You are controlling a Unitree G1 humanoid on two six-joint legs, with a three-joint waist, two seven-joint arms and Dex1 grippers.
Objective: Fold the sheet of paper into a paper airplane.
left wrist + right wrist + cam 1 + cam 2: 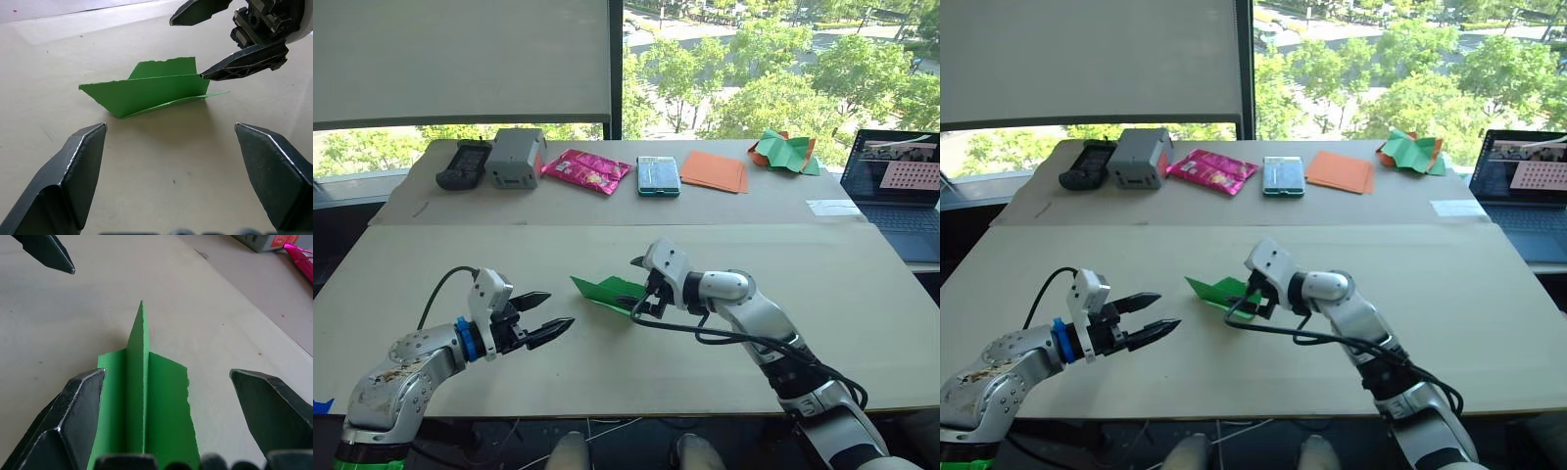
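Note:
I expect the wings (pixel 170 406) to stay spread when I pick up the paper airplane by its fin, because sharp creases hold both wings out from the raised fin (pixel 137 387).
The bright green sheet of paper (pixel 607 291) lies mid-table, folded into a pointed paper airplane shape with flat wings and a raised fin (pixel 143 357). Its nose points toward my left gripper. My right gripper (pixel 641 299) is open, its fingers (pixel 78 406) standing on either side of the plane's tail without pinching it. My left gripper (pixel 558 309) is open and empty, hovering a short way off the nose and aimed at the plane (pixel 151 90). In the left wrist view, the right gripper (pixel 187 49) sits at the plane's rear edge.
Along the far table stand a black device (pixel 463 164), a grey box (pixel 516 157), a pink packet (pixel 586 170), a teal phone-like item (pixel 658 175), flat orange sheets (pixel 716 170) and a crumpled green-and-orange bundle (pixel 786 152). A laptop (pixel 901 186) sits at the right.

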